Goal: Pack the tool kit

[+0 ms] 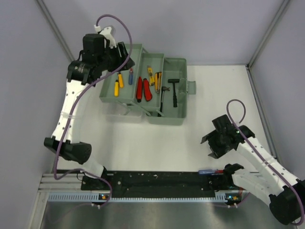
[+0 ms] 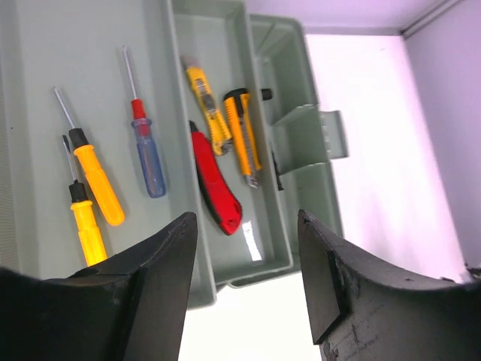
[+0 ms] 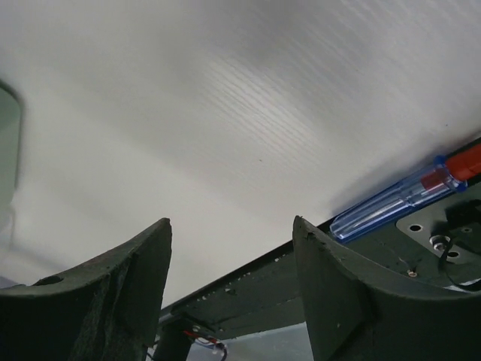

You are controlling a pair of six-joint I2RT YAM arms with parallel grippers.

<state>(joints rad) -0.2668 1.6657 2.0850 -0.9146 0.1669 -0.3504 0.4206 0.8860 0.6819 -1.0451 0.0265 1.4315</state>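
Note:
The screwdriver's clear blue handle (image 1: 207, 171) lies free next to the open fingers of my right gripper. I keep turning and lowering until the fingers are on both sides of the handle (image 3: 397, 200), then close them.
The sage-green toolbox (image 1: 177, 63) stands open at the back of the table, its trays spread apart. Two yellow screwdrivers (image 2: 99, 184) and a blue-handled one (image 2: 149, 158) lie in the left tray (image 2: 30, 113). The middle tray holds red and yellow-handled tools (image 2: 244, 135). Small hammers (image 1: 174, 91) lie in the base. My left gripper (image 1: 122, 52) hovers over the left tray's far end, open and empty (image 2: 244, 218). My right gripper (image 1: 213, 141) hangs open over bare table, empty (image 3: 231, 222). A clear blue and red screwdriver (image 1: 209, 171) lies loose by the near edge (image 3: 398, 201).
A black mounting rail (image 1: 157, 180) runs along the table's near edge, and the loose screwdriver rests against it. Grey walls close in the left, right and back sides. White tabletop (image 1: 157, 143) lies between the toolbox and the rail.

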